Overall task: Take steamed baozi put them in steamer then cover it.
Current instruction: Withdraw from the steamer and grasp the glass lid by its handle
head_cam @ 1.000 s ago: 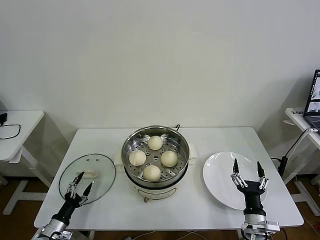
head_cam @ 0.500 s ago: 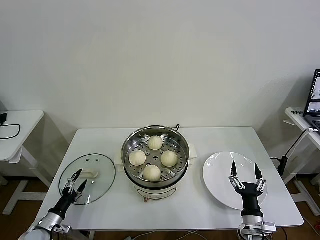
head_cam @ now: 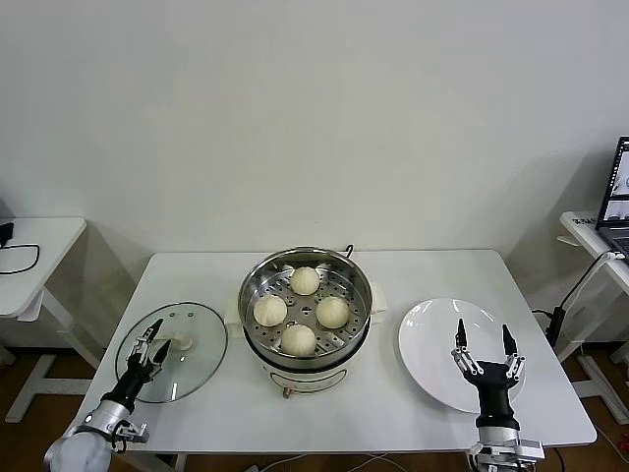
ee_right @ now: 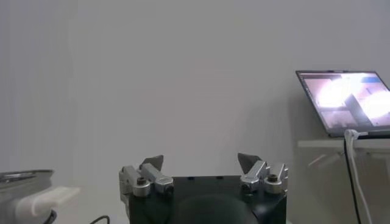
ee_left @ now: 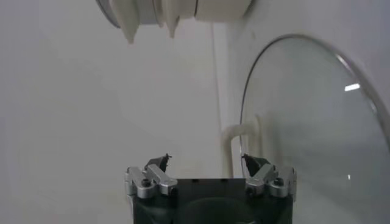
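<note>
I expect the cover to stay level when I take it to the steamer, because the white handle [head_cam: 182, 341] sticks up from the middle of the cover [head_cam: 200, 369].
The steamer [head_cam: 305, 264], a shiny steel pot on a cream base, stands mid-table with several steamed baozi [head_cam: 298, 339] on its perforated tray. The cover [head_cam: 192, 369], a clear glass lid, lies flat on the table to the left of it, its white handle [head_cam: 181, 342] up. My left gripper [head_cam: 150, 337] hovers open over the lid, its tips just left of the handle. In the left wrist view the left gripper [ee_left: 207, 159] stands open, with the handle [ee_left: 234, 137] and the glass cover [ee_left: 304, 122] ahead. My right gripper [head_cam: 484, 329] stands open and empty, pointing up over the plate.
A flat white plate [head_cam: 432, 334] lies right of the steamer, bare. A side table [head_cam: 29, 246] stands at the far left. Another table with a laptop [ee_right: 347, 100] and cables stands at the far right. The steamer's side handle [ee_right: 46, 198] shows in the right wrist view.
My left gripper has swung left and moved farther over the lid, up to its handle. The right gripper has sunk slightly toward the table's near edge. Both stayed open.
</note>
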